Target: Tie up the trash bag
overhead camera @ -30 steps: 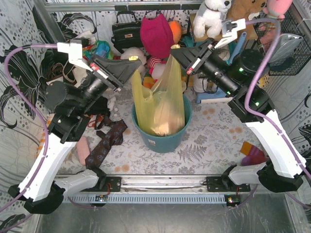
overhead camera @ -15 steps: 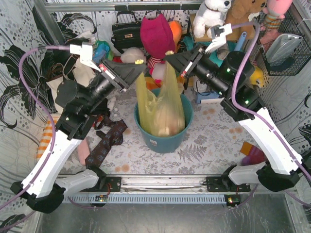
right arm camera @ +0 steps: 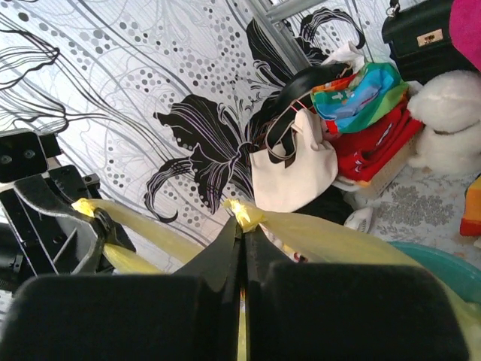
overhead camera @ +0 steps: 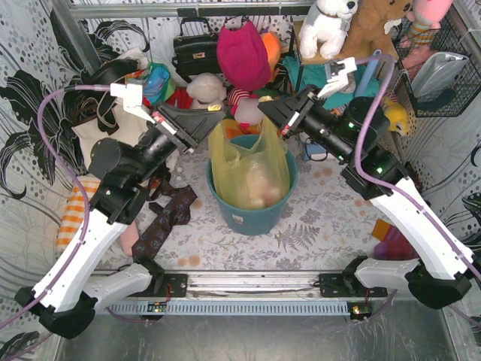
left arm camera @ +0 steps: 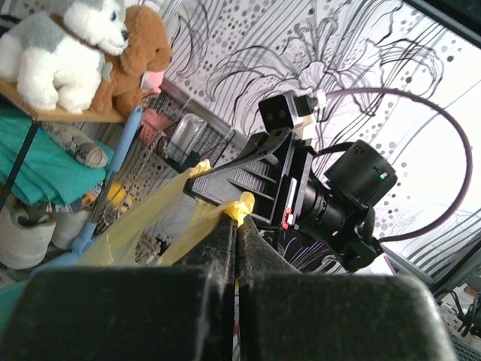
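Next, my right gripper lets go of its end and reaches across to my left gripper's end [overhead camera: 217, 134], because the trash bag's ends [overhead camera: 267, 126] are uncrossed, each in its own side's gripper.
The trash bag [overhead camera: 248, 162], thin yellow-green plastic, sits in the teal bucket [overhead camera: 252, 216] at the table's middle, with its two top ends pulled up and apart. My left gripper [overhead camera: 219, 113] is shut on the left end; a yellow tuft of the trash bag [left arm camera: 242, 203] pokes past the left gripper [left arm camera: 239, 214]. My right gripper [overhead camera: 264, 107] is shut on the right end, and the trash bag [right arm camera: 353, 233] stretches away from the right gripper [right arm camera: 242, 219]. The two grippers face each other a short way apart above the bucket.
A cream tote [right arm camera: 293, 169], a black handbag [overhead camera: 195, 47], plush toys [overhead camera: 331, 22] and a magenta bag [overhead camera: 242, 53] crowd the back. A patterned dark cloth [overhead camera: 165, 218] lies left of the bucket. A wire rack [overhead camera: 440, 64] stands at the right.
Both grippers have come down toward the bucket with the bag's ends in them, the right one most. The bag stands lower and slacker than a second ago.
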`<state>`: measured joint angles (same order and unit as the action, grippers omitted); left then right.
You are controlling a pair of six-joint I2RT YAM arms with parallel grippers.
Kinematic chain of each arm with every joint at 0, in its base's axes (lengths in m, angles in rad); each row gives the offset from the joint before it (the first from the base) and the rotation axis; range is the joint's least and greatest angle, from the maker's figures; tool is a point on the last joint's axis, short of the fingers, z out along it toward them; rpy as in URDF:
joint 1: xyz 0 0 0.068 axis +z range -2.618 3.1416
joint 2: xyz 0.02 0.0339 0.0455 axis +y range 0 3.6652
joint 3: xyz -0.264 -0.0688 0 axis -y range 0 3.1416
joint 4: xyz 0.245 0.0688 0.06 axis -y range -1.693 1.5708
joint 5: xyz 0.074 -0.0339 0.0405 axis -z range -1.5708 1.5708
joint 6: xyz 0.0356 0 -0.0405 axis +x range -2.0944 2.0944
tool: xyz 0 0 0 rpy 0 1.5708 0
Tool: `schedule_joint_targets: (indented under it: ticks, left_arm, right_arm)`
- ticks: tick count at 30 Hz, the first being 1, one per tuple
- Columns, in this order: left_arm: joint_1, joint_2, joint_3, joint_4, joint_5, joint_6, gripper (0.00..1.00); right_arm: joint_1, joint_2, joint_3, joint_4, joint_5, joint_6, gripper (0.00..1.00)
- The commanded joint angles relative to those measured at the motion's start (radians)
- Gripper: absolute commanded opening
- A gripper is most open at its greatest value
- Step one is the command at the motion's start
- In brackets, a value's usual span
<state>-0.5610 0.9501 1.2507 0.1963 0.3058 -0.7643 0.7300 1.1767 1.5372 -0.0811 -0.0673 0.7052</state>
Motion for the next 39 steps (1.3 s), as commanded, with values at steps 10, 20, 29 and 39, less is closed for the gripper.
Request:
schedule_joint_targets:
  ticks: [10,20,29,39]
  left_arm:
    - [0.001,0.071,0.213,0.003,0.017,0.041,0.0]
    - [0.001,0.032,0.06,0.047,-0.014,0.012,0.0]
    - [0.002,0.09,0.209,0.005,0.043,0.054,0.0]
    - [0.001,-0.022,0.005,-0.005,-0.039,0.048,0.0]
  right_arm:
    - [0.003,0.079,0.247,-0.02,-0.012,-0.034,0.0]
    - [0.003,0.014,0.055,0.059,0.019,0.018,0.0]
    - [0.003,0.083,0.24,-0.005,-0.009,-0.013,0.0]
    - [0.003,-0.037,-0.074,0.103,0.032,0.049,0.0]
